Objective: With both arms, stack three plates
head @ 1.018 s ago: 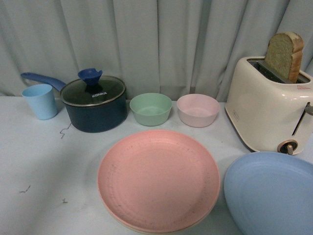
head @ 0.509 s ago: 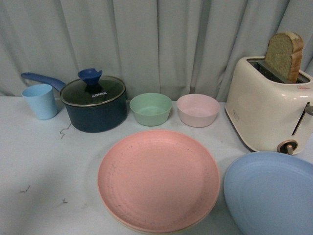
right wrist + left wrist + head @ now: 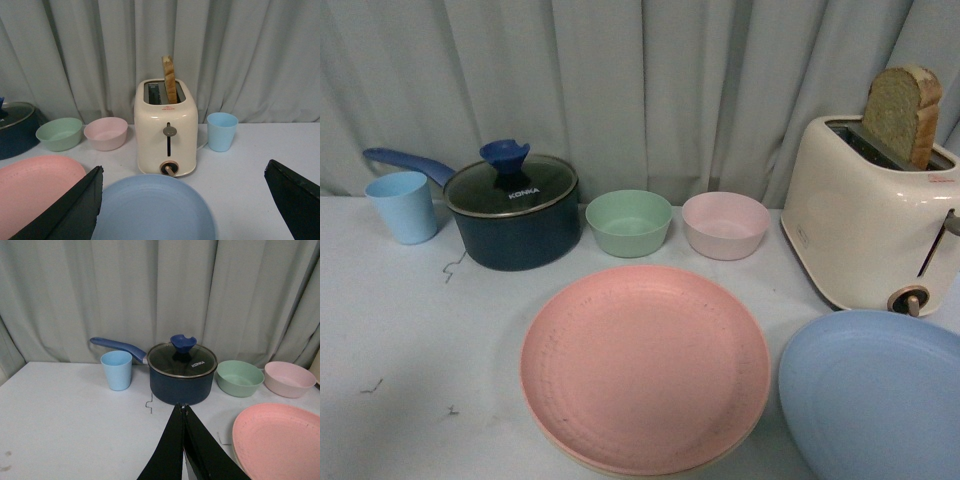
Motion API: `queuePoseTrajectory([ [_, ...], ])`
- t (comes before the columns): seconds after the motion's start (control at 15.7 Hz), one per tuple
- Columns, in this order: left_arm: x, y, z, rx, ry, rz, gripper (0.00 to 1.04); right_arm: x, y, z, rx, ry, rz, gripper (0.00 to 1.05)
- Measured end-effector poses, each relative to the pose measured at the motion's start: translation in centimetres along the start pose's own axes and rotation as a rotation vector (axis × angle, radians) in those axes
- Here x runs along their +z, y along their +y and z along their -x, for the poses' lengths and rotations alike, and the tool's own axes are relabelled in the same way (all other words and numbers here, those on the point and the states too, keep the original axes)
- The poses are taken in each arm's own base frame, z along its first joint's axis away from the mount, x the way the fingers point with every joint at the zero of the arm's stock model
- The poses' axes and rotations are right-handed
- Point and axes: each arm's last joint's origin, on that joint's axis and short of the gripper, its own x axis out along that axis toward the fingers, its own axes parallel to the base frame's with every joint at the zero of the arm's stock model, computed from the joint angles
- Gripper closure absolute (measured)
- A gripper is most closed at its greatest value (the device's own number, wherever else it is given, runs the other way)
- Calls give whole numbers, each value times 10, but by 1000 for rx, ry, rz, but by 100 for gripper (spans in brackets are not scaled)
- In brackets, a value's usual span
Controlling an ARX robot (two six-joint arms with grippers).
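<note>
The light blue plate point(image 3: 883, 400) should cover all but a thin rim of the pink plate point(image 3: 646, 368) when the robot stacks it, because the two plates look almost equally wide.
The pink plate point(image 3: 645, 365) lies in the middle of the table on top of the beige-cream plate point(image 3: 582, 466), of which only a thin rim shows at the near edge. To the right, in front of the toaster, lies the light blue plate point(image 3: 875, 395), apart from the stack. My left gripper point(image 3: 182, 408) is shut with nothing in it and hovers above the table, left of the pink plate point(image 3: 280, 445) and short of the pot. My right gripper point(image 3: 184, 172) is open wide, its fingers still short of the light blue plate point(image 3: 150, 210). Neither arm shows in the front view.
At the back stand a light blue cup point(image 3: 402, 206), a dark blue lidded pot point(image 3: 515, 215), a green bowl point(image 3: 628, 222) and a pink bowl point(image 3: 724, 225). A cream toaster point(image 3: 865, 225) with bread is at the right, and another blue cup point(image 3: 222, 131) stands beside it.
</note>
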Motion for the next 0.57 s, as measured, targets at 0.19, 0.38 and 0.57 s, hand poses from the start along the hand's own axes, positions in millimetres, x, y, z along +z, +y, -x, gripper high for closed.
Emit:
queuePoseTrajectory([
  [0.19, 1, 0, 7, 0, -4, 0, 103, 0, 0, 0, 0, 0, 0, 6],
  [0.38, 2, 0, 12, 0, -6, 0, 103, 0, 0, 0, 0, 0, 0, 6],
  [0.57, 2, 0, 15, 0, -6, 0, 103, 0, 0, 0, 0, 0, 0, 6],
])
